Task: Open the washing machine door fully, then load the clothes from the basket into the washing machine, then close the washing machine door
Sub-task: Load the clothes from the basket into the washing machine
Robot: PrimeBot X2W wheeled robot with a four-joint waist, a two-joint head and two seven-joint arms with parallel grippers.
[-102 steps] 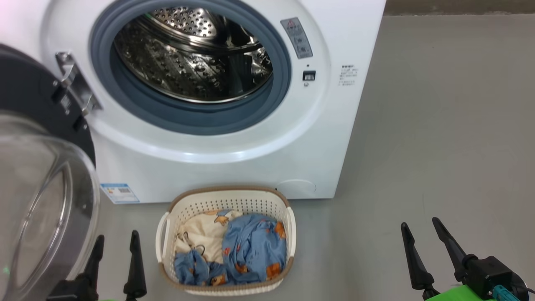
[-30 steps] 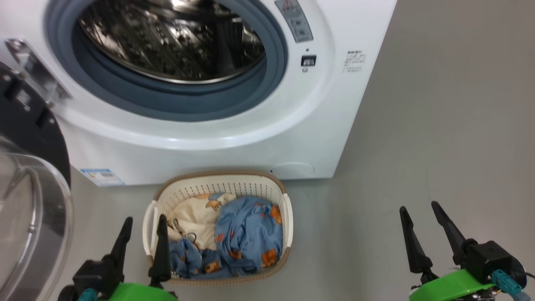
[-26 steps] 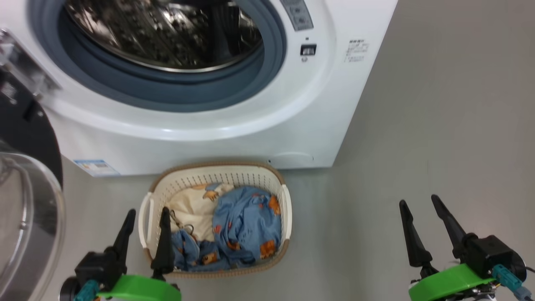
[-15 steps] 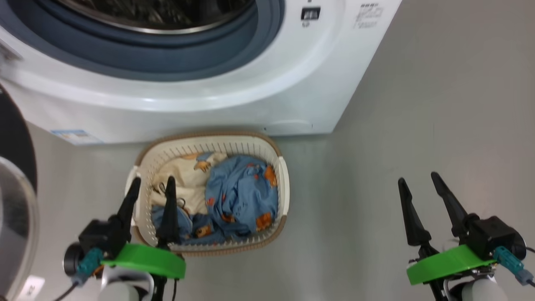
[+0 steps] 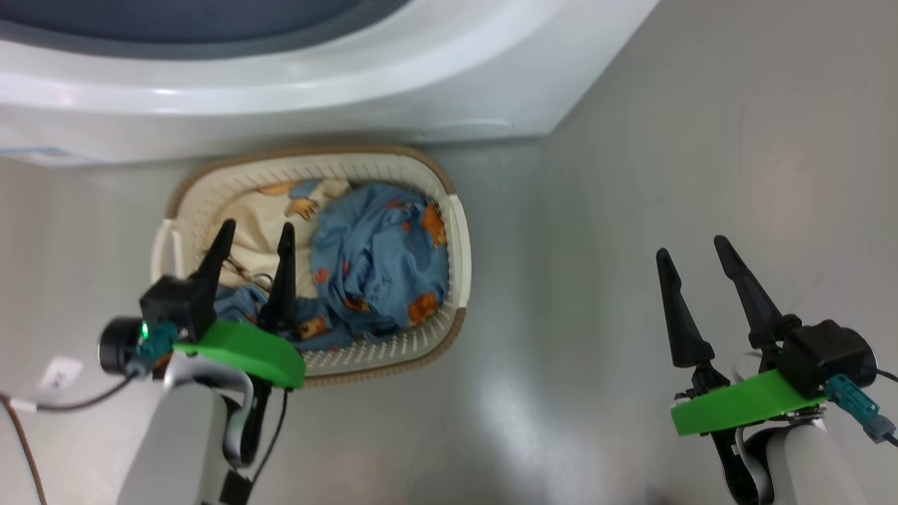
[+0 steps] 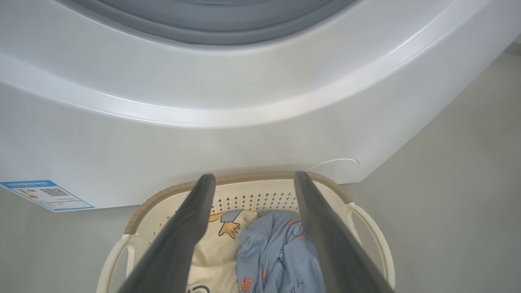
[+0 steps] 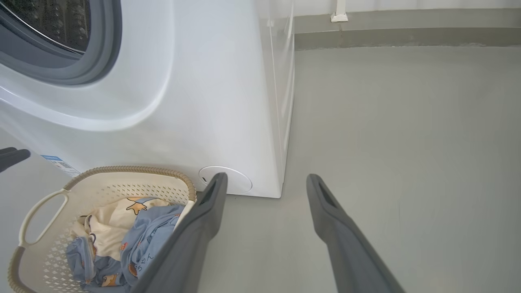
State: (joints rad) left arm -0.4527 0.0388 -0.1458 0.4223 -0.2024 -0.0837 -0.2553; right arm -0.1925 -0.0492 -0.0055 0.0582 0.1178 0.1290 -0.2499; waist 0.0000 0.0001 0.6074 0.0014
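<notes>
I expect a blue bear-print fabric strip (image 5: 316,329) to trail up with the cream piece (image 5: 259,231) when I lift it, because the fabric strip runs along the cream piece's near edge.
The cream basket (image 5: 382,351) stands on the floor right in front of the white washing machine (image 5: 421,84). In it lie the clothes (image 5: 379,259): blue bear-print fabric, with a cream piece (image 5: 259,217) at the left. My left gripper (image 5: 256,226) hangs open over the basket's left part, above the clothes and holding nothing. In the left wrist view its fingers (image 6: 254,176) frame the basket's (image 6: 366,219) far rim and the clothes (image 6: 276,252). My right gripper (image 5: 691,247) stands open over bare floor, well right of the basket (image 7: 130,171). The washing machine door is out of view.
Grey floor stretches to the right of the machine up to a wall skirting (image 7: 407,36). A blue label sticker (image 6: 44,195) and a round cover (image 7: 226,179) mark the machine's lower front. A cable (image 5: 21,428) trails at the lower left.
The head camera has tilted down, so the machine and basket slid up the picture. My left gripper has come forward and right, from beside the basket to over its left part. Both grippers stay open.
</notes>
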